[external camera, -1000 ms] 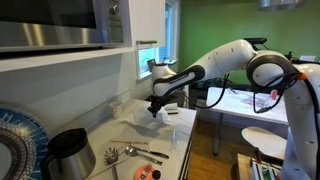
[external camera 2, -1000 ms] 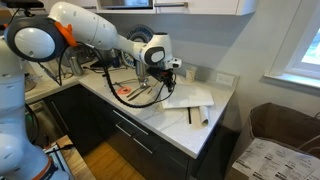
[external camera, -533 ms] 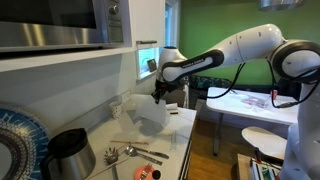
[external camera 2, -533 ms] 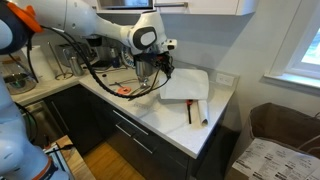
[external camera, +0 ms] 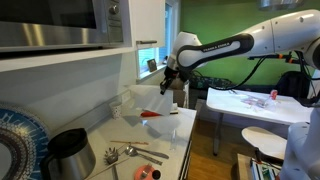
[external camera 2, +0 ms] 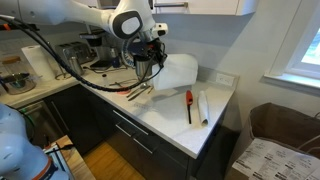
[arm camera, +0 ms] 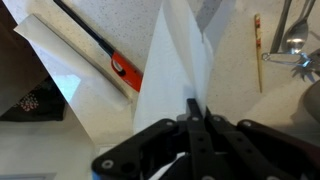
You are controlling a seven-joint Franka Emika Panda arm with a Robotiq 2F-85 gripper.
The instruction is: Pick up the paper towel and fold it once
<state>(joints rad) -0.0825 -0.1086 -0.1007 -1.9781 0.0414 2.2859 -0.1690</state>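
Next, my gripper sets the hanging end of the paper towel [external camera 2: 178,72] down on the counter [external camera 2: 163,102] and lays the paper towel's held edge over it, because the paper towel hangs loose above the counter.
My gripper [external camera: 166,86] [external camera 2: 152,57] is shut on the white paper towel [external camera: 147,102] [external camera 2: 178,73] and holds it up above the counter. The towel hangs from the jaws as a loose sheet, well off the surface. In the wrist view the closed fingers [arm camera: 197,108] pinch the towel's top edge, and the sheet [arm camera: 172,70] drops away toward the countertop below.
A red-handled tool [external camera 2: 188,102] [arm camera: 120,68] [external camera: 155,114] and a white roll [external camera 2: 203,107] lie on the light countertop [external camera 2: 165,115] under the towel. Utensils [external camera: 135,152] [external camera 2: 135,92], a metal pot [external camera: 66,152] and a plate [external camera: 12,140] sit further along. A microwave [external camera: 60,22] hangs above.
The gripper has risen from the counter with the paper towel, lifting it from flat on the surface to hanging in the air. The red-handled tool and white roll are uncovered.
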